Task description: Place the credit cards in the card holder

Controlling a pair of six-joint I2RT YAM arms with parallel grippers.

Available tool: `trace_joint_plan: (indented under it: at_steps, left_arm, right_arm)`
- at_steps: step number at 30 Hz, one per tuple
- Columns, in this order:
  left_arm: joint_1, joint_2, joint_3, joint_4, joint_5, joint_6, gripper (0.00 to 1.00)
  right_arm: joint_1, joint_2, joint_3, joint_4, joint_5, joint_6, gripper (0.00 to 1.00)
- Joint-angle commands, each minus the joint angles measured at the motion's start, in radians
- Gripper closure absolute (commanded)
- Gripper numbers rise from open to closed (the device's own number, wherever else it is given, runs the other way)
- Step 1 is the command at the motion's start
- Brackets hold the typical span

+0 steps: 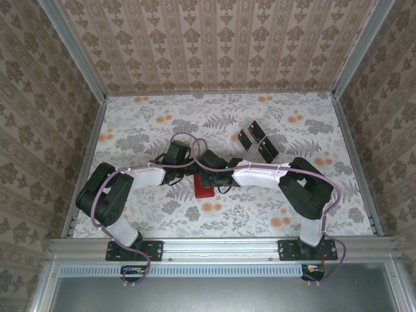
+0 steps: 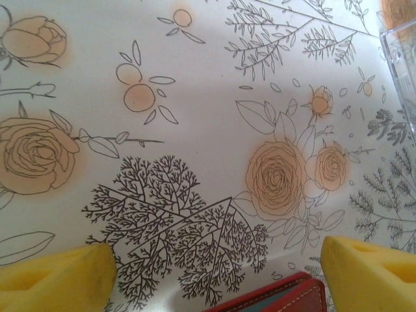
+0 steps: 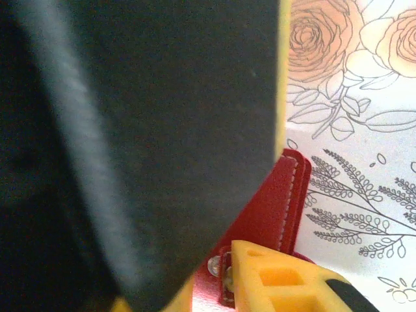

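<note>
My left gripper is crowding over the card holder point(image 3: 265, 203). It should first move back beside the holder, and then my right gripper should work at the strap point(image 3: 226, 278) with its fingers closed.
The red card holder point(image 1: 203, 188) lies at the table's middle, where both arms meet over it. My left gripper point(image 2: 218, 273) hovers open, its yellow fingers point(image 2: 58, 279) wide apart, and a corner of the card holder point(image 2: 286, 298) shows between them. A black-backed yellow finger of my left gripper stands close in front of the right wrist camera, hiding part of the card holder point(image 3: 273, 208). My right gripper point(image 3: 221, 279) is slightly open; its right finger point(image 3: 292, 279) stands apart from the left gripper's finger, beside the holder's snap. Three credit cards point(image 1: 258, 133) lie behind.
The floral table cover point(image 1: 162, 130) runs to patterned walls on three sides, with metal rails at the edges. A clear plastic edge point(image 2: 400, 71) shows at the far right of the left wrist view. Open cloth lies left and front of the holder.
</note>
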Motion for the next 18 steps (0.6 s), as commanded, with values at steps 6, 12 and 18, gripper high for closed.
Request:
trace_joint_plan:
  at_steps: [6,12,18]
  left_arm:
    - [0.026,0.047,-0.032,0.024,0.059,-0.003,0.14]
    - [0.084,-0.055,-0.025,-0.054,0.034,0.021,0.12]
    - [0.119,-0.168,-0.031,-0.209,-0.04,0.059,0.1]
  right_arm:
    - [-0.034,-0.1,0.18,-0.296,0.019,-0.031,0.61]
    - [-0.037,-0.069,0.296,-0.503,-0.016,-0.029,0.61]
    - [-0.035,0.054,0.414,-0.635,-0.054,-0.064,0.66]
